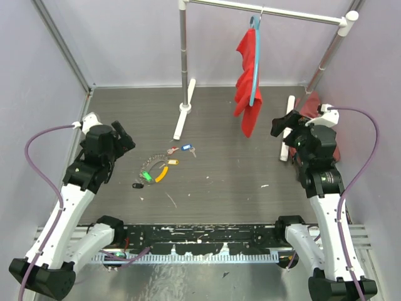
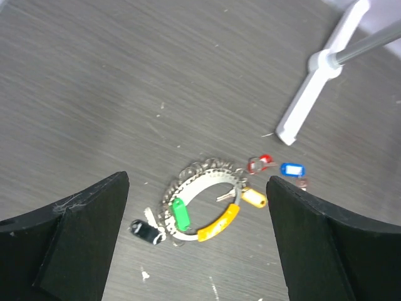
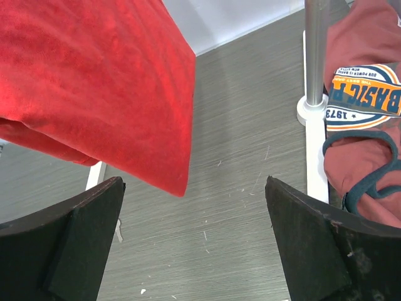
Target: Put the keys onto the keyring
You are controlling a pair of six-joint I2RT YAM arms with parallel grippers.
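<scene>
The keyring's orange section (image 1: 161, 174) is clear of the tags, so my left gripper should go on going down with its fingers open until they are on both sides of that section, and then close.
The keyring (image 2: 200, 181), a grey loop with a curved orange section (image 2: 219, 224), lies flat on the table (image 1: 225, 182) left of centre. A green-tagged key (image 2: 180, 214) rests across its left side, and a yellow-tagged one (image 2: 254, 198) touches its right end. Whether either is threaded on, I cannot tell. A black-tagged key (image 2: 145, 231) lies just outside the loop, while red (image 2: 260, 164) and blue (image 2: 291, 169) keys lie apart beyond it. My left gripper (image 2: 197, 179) hovers open above the keyring (image 1: 153, 168), holding nothing. My right gripper (image 3: 194, 182) is open and empty, far right, by the red cloth.
A clothes rack stands at the back on white feet (image 2: 313, 88), with a red cloth (image 1: 249, 94) hanging from a light-blue hanger (image 1: 255, 63). A maroon printed shirt (image 3: 363, 94) lies by the rack's right foot (image 3: 315, 144). Walls close in on both sides.
</scene>
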